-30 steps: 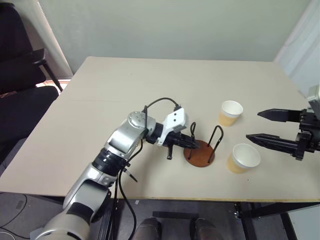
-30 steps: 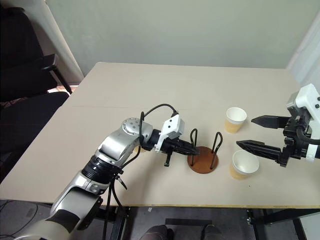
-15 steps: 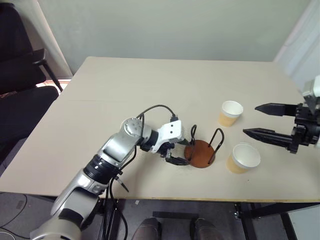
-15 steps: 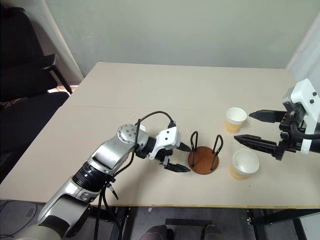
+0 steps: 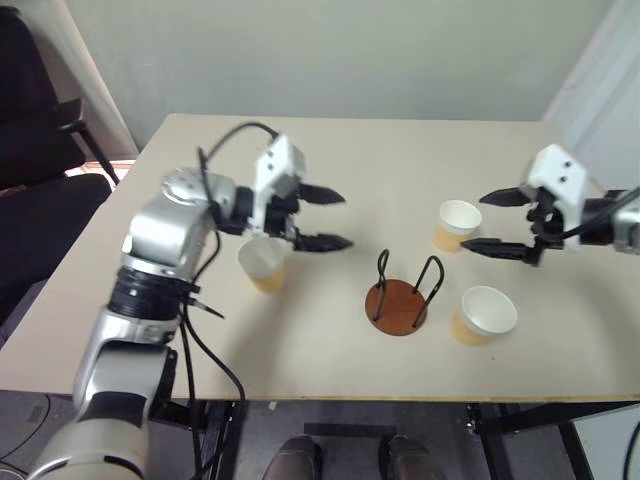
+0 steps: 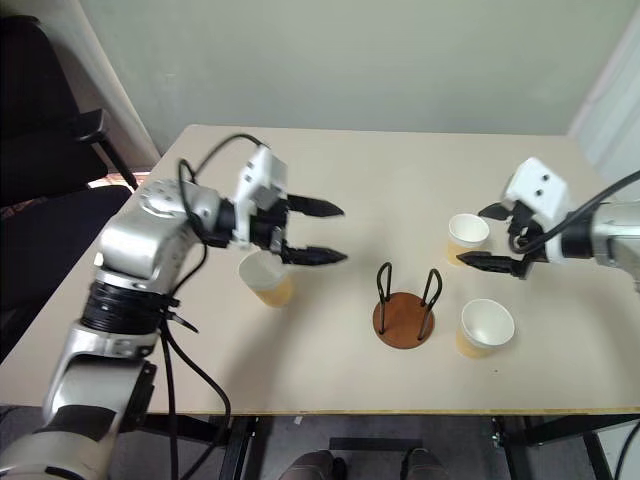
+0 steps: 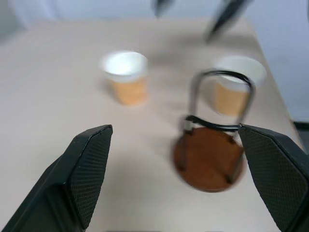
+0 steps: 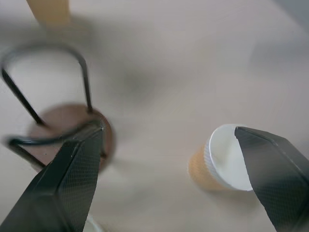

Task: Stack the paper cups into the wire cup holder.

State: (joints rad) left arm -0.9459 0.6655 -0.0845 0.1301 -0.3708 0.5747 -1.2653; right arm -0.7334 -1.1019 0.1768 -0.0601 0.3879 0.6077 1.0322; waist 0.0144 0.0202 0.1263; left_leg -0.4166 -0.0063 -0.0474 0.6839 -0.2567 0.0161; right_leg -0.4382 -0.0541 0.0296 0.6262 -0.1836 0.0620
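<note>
My gripper will lower the far paper cup (image 5: 457, 226), and it should come to rest upright between the black loops because the gap (image 5: 405, 288) between them is about a cup wide.
Three paper cups stand upright on the table: one at the left (image 5: 265, 265), one at the far right (image 5: 458, 225) and one at the near right (image 5: 483, 313). The wire cup holder (image 5: 400, 296), a reddish-brown disc with two black loops, stands empty between them. My left gripper (image 5: 346, 220) is open in the air above and just right of the left cup, pointing toward the holder. My right gripper (image 5: 472, 222) is open, and its fingertips hover by the far right cup (image 8: 222, 164). Neither gripper holds anything.
The beige table (image 5: 330, 150) has free room at its back and left. A black chair (image 5: 40, 150) stands off the table's left side. A wall runs behind the table's far edge.
My left gripper opened beside the holder, then rose and swung back to the left, uncovering the left cup. My right gripper moved inward to the far right cup.
</note>
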